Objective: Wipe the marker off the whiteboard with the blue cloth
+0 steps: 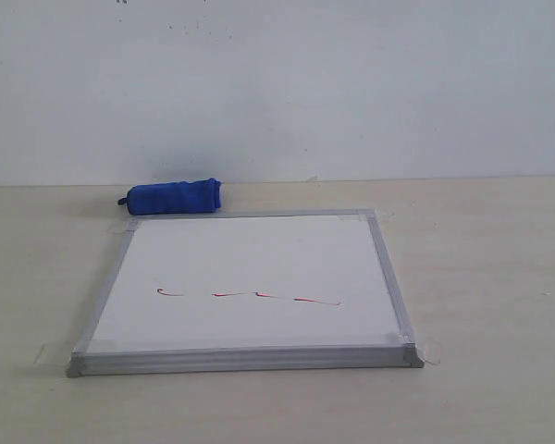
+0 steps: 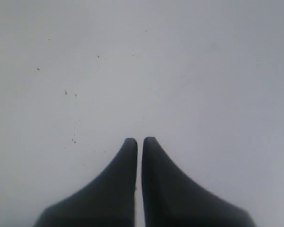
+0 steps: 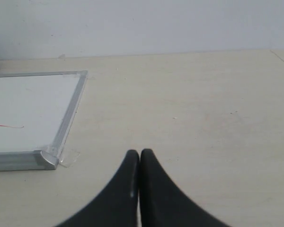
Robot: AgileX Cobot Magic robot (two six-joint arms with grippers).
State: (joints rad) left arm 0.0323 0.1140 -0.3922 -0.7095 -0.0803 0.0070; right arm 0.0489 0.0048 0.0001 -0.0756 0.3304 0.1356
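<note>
I should keep moving my left gripper to the cloth's middle (image 1: 173, 198) and close there, as the blue cloth lies free behind the whiteboard's far edge (image 1: 194, 215) with its top uncovered.
The whiteboard (image 1: 250, 287) lies flat on the table, silver-framed with grey corner caps. A thin broken red marker line (image 1: 250, 295) runs across its near half. The blue cloth (image 1: 173, 196), a rolled bundle with a dark loop at its left end, rests just behind the board's far left corner. Neither arm shows in the exterior view. My left gripper (image 2: 139, 140) is shut with nothing in it and faces a plain white wall. My right gripper (image 3: 139, 152) is shut and empty over bare table, right of the whiteboard (image 3: 33, 111), where an end of the marker line (image 3: 8, 126) shows.
The beige table (image 1: 481, 277) runs wide to the right of the board and in front of it. A white wall (image 1: 277, 83) stands behind. Clear tape tabs (image 3: 70, 158) hold the board's corners down.
</note>
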